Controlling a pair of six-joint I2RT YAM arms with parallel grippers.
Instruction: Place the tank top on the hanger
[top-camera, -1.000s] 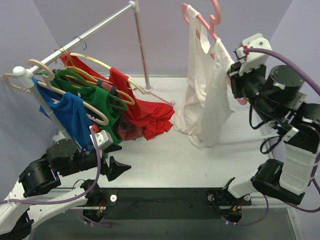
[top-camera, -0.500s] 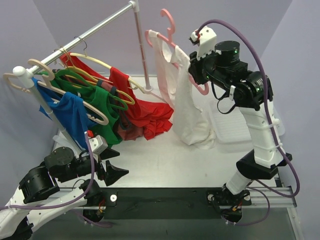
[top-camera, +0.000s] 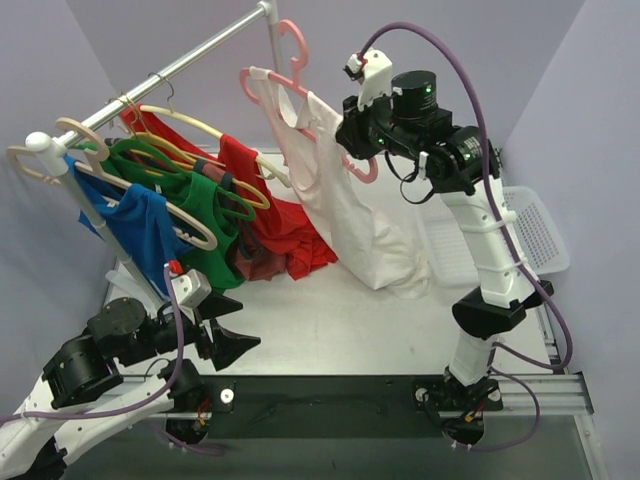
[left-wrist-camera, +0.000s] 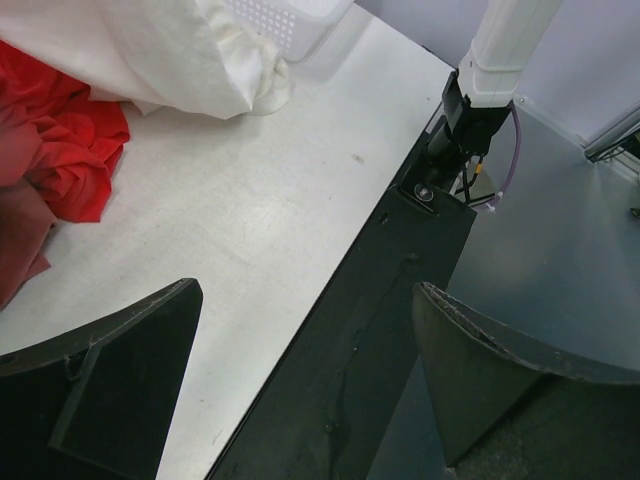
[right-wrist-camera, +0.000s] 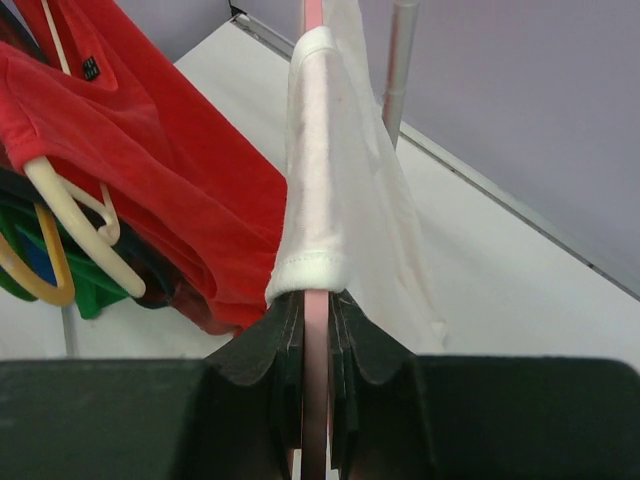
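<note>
The pink hanger hook's open side (top-camera: 284, 31) is turned toward the free part of the bar (top-camera: 231, 35), so the robot's right gripper should go on carrying the hanger until the hook rests on the bar.
The white tank top (top-camera: 340, 210) hangs on the pink hanger (top-camera: 262, 88), and its lower hem rests bunched on the table. My right gripper (top-camera: 352, 135) is raised high at the back and is shut on the hanger's right shoulder end. The right wrist view shows the pink hanger (right-wrist-camera: 314, 380) pinched edge-on in the right gripper (right-wrist-camera: 315, 330), with the tank top strap (right-wrist-camera: 315, 150) draped just above the fingers. The hanger's hook is close to the top of the rail. My left gripper (top-camera: 235, 325) is low at the front left, open and empty. In its own view the left gripper (left-wrist-camera: 305, 290) sits over the table's front edge.
A slanted metal rail (top-camera: 180, 65) on a silver pole carries red (top-camera: 290, 220), green (top-camera: 205, 215) and blue (top-camera: 145, 230) garments on cream hangers (top-camera: 190, 225). A white mesh basket (top-camera: 525, 230) lies at the right. The tank top's hem (left-wrist-camera: 170, 60) lies beside red cloth (left-wrist-camera: 70, 160).
The right arm has swung left across the table, carrying the hanger and tank top from the far right towards the rail. The left arm has barely shifted.
</note>
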